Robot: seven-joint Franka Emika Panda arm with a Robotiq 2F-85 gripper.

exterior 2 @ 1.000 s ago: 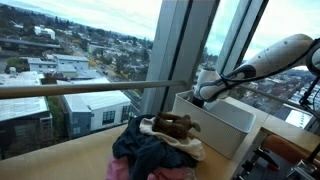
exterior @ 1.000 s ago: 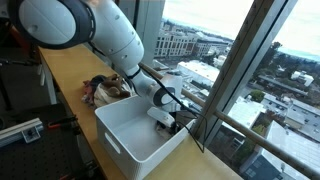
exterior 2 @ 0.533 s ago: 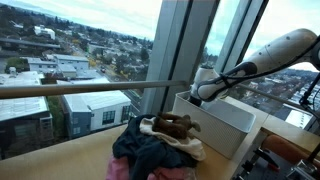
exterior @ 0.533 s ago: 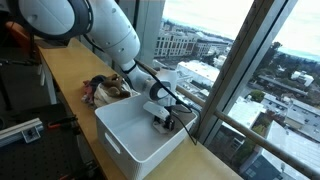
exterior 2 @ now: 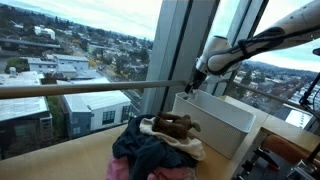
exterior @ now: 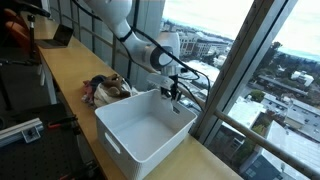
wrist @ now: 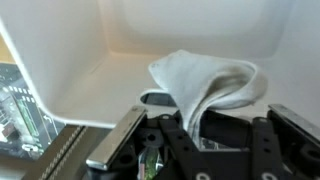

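My gripper should keep going to the clothes pile and let go over the pile, because the white cloth is above the bin's edge and the way there is open.
My gripper is shut on a white cloth, which bunches up out of the jaws. In both exterior views the gripper hangs just above the far edge of a white plastic bin. The cloth is too small to make out there. The bin's white inside fills the wrist view behind the cloth. A pile of mixed clothes lies on the wooden counter beside the bin.
The counter runs along a floor-to-ceiling window with a dark slanted mullion and a handrail close to the gripper. A laptop sits at the far end of the counter.
The gripper was low inside the bin and has risen above its far rim, carrying the white cloth. The arm has swung upward.
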